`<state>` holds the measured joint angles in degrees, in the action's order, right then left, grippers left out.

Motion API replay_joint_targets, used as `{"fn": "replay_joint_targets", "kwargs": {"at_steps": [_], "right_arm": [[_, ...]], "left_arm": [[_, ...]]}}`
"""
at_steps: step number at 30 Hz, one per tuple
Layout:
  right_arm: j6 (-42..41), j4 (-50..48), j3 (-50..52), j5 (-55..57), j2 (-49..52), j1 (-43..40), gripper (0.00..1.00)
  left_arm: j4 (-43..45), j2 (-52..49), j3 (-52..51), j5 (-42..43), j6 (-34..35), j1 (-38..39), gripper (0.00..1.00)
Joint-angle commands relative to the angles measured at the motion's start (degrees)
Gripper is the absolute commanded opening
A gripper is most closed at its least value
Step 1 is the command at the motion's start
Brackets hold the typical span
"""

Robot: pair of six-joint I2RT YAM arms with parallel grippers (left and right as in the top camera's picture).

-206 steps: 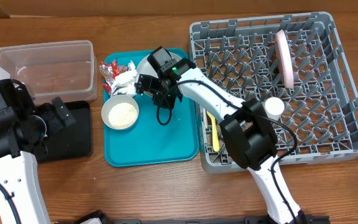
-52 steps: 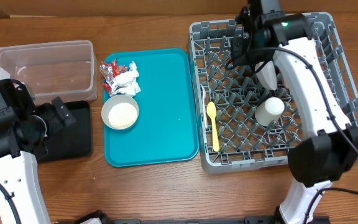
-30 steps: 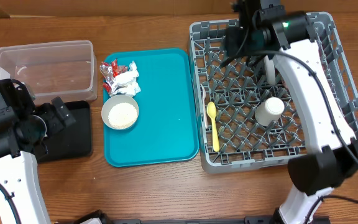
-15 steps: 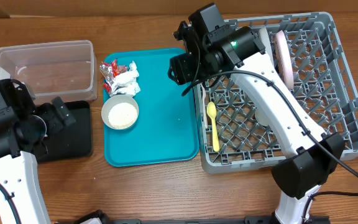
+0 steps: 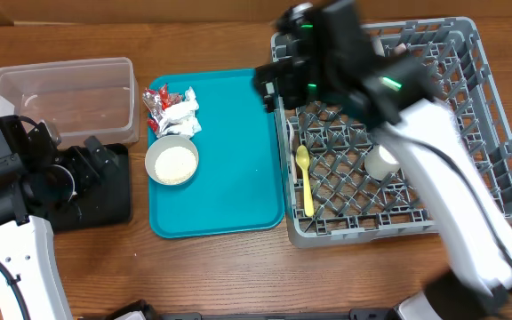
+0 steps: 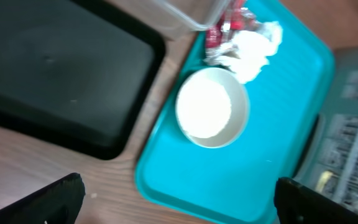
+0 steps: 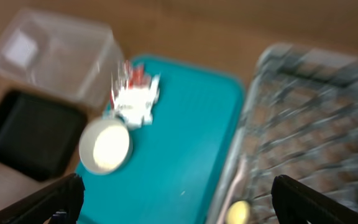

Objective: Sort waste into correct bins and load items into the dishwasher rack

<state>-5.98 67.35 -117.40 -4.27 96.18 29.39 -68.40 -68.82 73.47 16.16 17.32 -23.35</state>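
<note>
The pale bowl has white grains in it, so my right gripper should move back and my left gripper should first tip the bowl out into the black tray.
A small pale bowl holding white grains sits on the teal tray, beside red-and-silver wrappers and a white napkin. The clear tub and the black tray stand to their left. The grey dishwasher rack holds a yellow spoon and a white cup. My blurred right arm hides the plates. The right gripper hangs open and empty over the rack's left edge; its wrist view shows the bowl. My left gripper is open over the black tray, looking at the bowl.
Bare wooden table shows along the front edge and between the bins and the teal tray. The rack's tall lattice wall borders the tray on the right. A corner of the clear tub lies close to the wrappers.
My right arm left the grey-green plate standing in the rack, opened its jaws and swung left to the tray's right edge. The left gripper shifted slightly over the black tray.
</note>
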Motion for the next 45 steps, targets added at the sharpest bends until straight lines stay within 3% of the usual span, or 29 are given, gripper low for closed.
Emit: {"fn": "replay_joint_targets", "kwargs": {"at_steps": [1,4,5,8,10,17,26,29,31,38,45], "right_arm": [[-0.3,0.0,-1.2,8.8,-12.3,-1.2,1.00],[-0.2,0.0,-1.2,12.2,-18.4,-1.8,1.00],[-0.2,0.0,-1.2,13.3,-20.1,-1.8,1.00],[-0.2,0.2,-1.2,13.3,-22.1,-1.8,1.00],[-0.2,1.0,-1.2,13.2,-23.0,-1.8,1.00],[-0.2,5.4,-1.1,13.2,-22.5,-1.8,1.00],[-0.2,8.0,-1.1,13.2,-20.9,-1.8,1.00],[-0.2,9.0,-1.2,13.2,-20.6,-1.8,1.00],[0.0,12.5,-1.1,13.2,-21.1,-1.8,1.00],[0.4,10.1,6.1,14.3,-26.5,-1.8,1.00],[0.4,9.7,6.5,14.3,-26.3,-1.8,1.00]], "left_arm": [[-0.2,-0.2,0.9,11.6,-7.5,2.1,0.78],[-3.7,0.2,0.9,2.2,-9.0,11.0,0.78],[-4.8,0.4,0.9,-4.6,-6.8,15.2,0.96],[-5.7,0.2,0.9,-19.2,-0.4,23.2,1.00],[-4.0,-0.3,0.9,-22.8,0.1,26.7,1.00],[4.2,-3.7,0.9,-17.0,-2.9,30.3,0.98],[4.0,-16.2,0.9,-8.5,-8.6,31.3,0.86],[4.2,-17.4,0.9,-8.7,-7.4,32.5,0.90],[4.3,-16.8,1.0,-8.6,-7.4,32.5,1.00],[4.0,-15.5,1.0,-7.9,-6.8,32.5,1.00],[6.8,-16.4,0.9,-7.6,-9.7,33.1,0.99]]}}
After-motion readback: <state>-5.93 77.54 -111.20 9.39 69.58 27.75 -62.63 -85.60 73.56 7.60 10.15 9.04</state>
